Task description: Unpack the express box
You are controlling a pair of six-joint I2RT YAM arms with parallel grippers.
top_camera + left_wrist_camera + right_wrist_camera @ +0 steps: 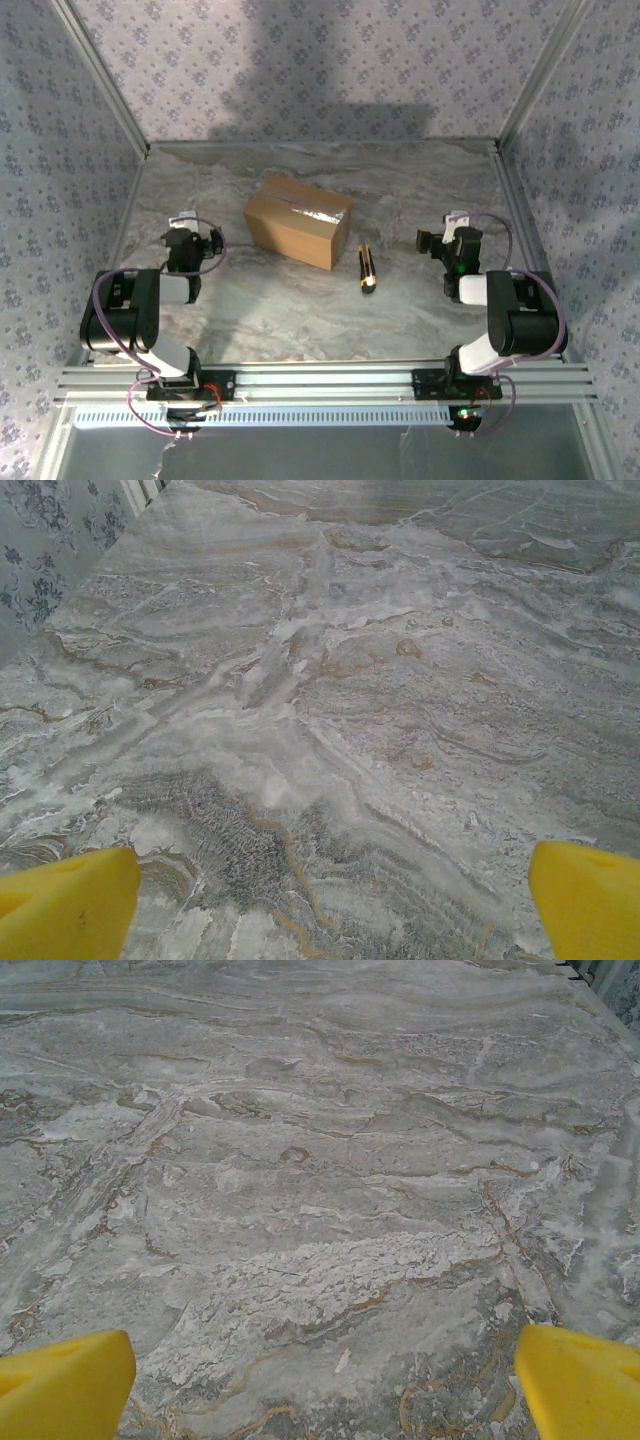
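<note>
Tape seals the express box's top seam (318, 214) and the utility knife (367, 268) lies on my right gripper's side, so next my right gripper takes the knife first.
The express box (298, 219), a small brown carton with its flaps shut and shiny tape along the top seam, lies on the marble table, centre-left. My left gripper (186, 222) sits to the left of the box, apart from it. Its yellow fingertips (65, 905) stand wide open over bare marble. My right gripper (452, 233) rests to the right of the box, well clear of it. In the right wrist view its yellow fingertips (585, 1380) also stand open with nothing between them.
A yellow-and-black utility knife (366, 267) lies on the table just right of the box, between it and the right arm. Patterned walls with metal frame posts (100, 75) enclose the table on three sides. A metal rail (320, 383) runs along the near edge.
</note>
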